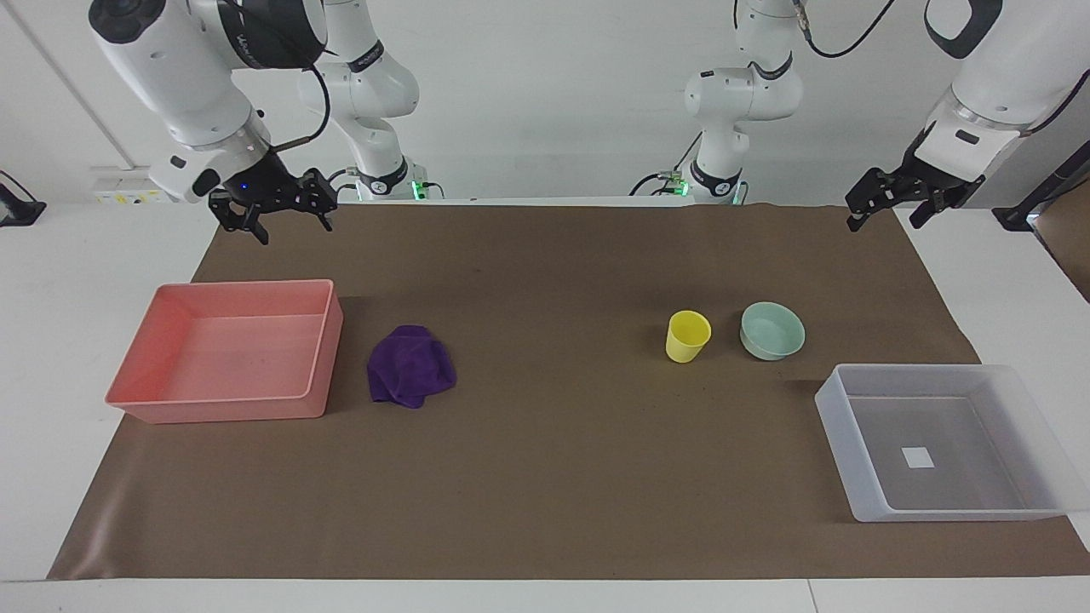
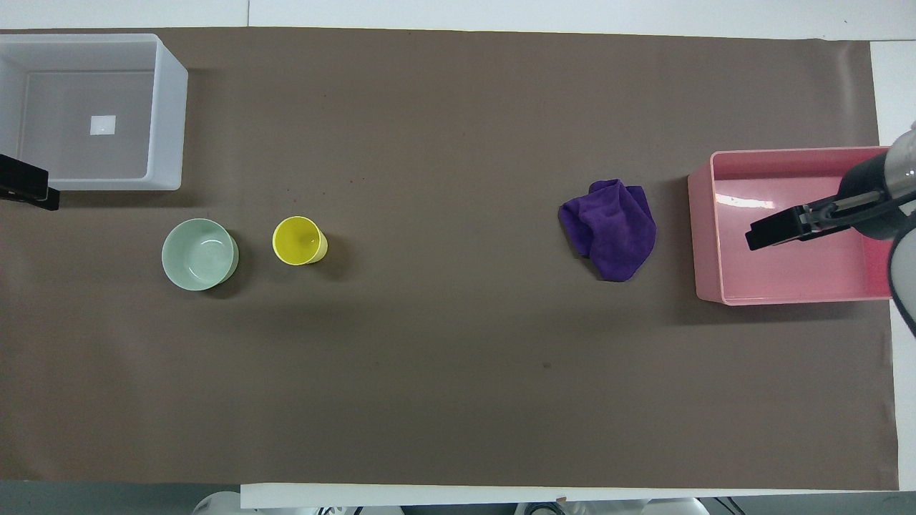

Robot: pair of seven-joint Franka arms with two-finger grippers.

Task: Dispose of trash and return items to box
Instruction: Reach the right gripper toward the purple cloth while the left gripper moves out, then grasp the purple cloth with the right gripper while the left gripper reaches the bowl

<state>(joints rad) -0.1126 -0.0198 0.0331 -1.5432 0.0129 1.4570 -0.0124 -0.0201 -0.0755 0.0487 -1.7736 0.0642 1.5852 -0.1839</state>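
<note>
Rumpled folds [image 2: 613, 204] are gathered in a tight heap, so I expect the purple cloth [image 2: 607, 232] to hang down from my right gripper but stay bunched up when I lift it.
A small yellow cup [image 1: 687, 336] stands upright on the brown mat, also in the overhead view [image 2: 299, 241]. A pale mint-green bowl [image 1: 772, 330] sits beside it, toward the left arm's end [image 2: 199, 254]. The translucent whitish box [image 1: 839, 438] is empty, with a white label on its floor, farther from the robots than the bowl [image 2: 168, 121]. My left gripper [image 1: 882, 220] is open and empty, raised by the translucent box's robot-side edge [image 2: 25, 189]. My right gripper [image 1: 290, 228] is open and empty, raised by the pink bin [image 2: 769, 232].
A pink bin [image 1: 322, 358] stands empty at the right arm's end of the mat [image 2: 705, 243]. A crumpled purple cloth [image 1: 411, 366] lies on the mat beside it, toward the middle [image 2: 612, 229]. The brown mat [image 1: 545, 477] covers most of the white table.
</note>
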